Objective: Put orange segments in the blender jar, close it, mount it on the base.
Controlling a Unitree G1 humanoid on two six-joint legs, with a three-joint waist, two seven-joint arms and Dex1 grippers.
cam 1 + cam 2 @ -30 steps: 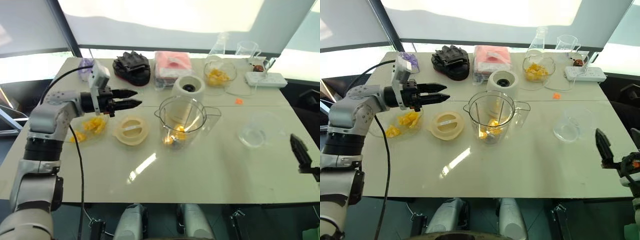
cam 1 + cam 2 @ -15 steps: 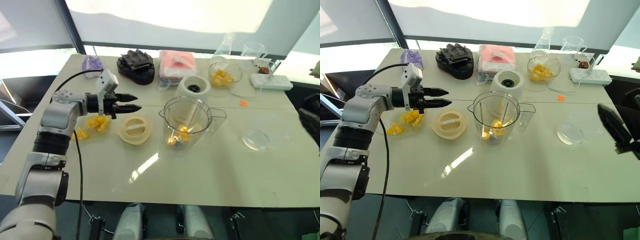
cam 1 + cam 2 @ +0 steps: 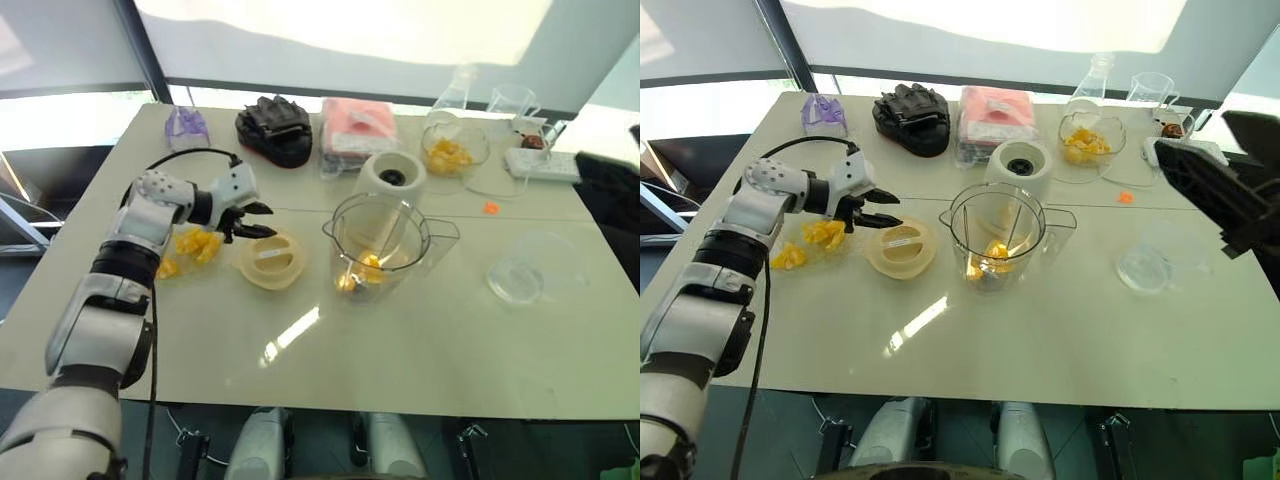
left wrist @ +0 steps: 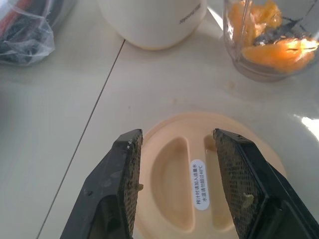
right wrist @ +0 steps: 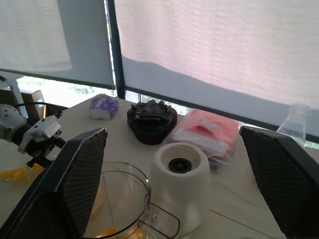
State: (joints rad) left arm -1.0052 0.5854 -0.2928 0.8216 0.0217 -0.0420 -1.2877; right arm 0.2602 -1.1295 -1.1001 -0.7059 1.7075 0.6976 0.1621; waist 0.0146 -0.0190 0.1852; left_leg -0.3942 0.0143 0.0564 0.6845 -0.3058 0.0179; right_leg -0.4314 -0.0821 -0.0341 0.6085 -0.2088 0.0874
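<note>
The open fingers of my left gripper are across the lid's narrow grip [image 3: 271, 253], so they should keep going down until they reach into the lid's hollows [image 3: 276, 266], and then close.
The clear blender jar [image 3: 378, 240] stands mid-table with a few orange segments [image 3: 364, 272] at its bottom. More segments lie in a shallow bowl [image 3: 193, 246] at the left and in a glass bowl [image 3: 452, 155] at the back. Just behind the jar is the cream base [image 3: 392, 180]. A flat cream lid [image 3: 268, 262] lies left of the jar. My left gripper [image 3: 258, 220] hangs open just above the lid, tilted down; its fingers [image 4: 127, 174] are still short of the lid's grip [image 4: 192, 179]. My right gripper [image 3: 1205, 190] is raised at the right, open wide and empty.
Along the back edge lie a purple packet [image 3: 185, 125], black gloves [image 3: 272, 130], a pink bag [image 3: 358, 125], a flask [image 3: 455, 85], a beaker [image 3: 510, 100] and a power strip [image 3: 545, 165]. A small clear dish [image 3: 525, 275] sits right of the jar, and an orange scrap [image 3: 490, 207] lies behind it.
My left gripper has sunk towards the lid and tipped downward. My right gripper has risen from near the table's front right to high at the right.
</note>
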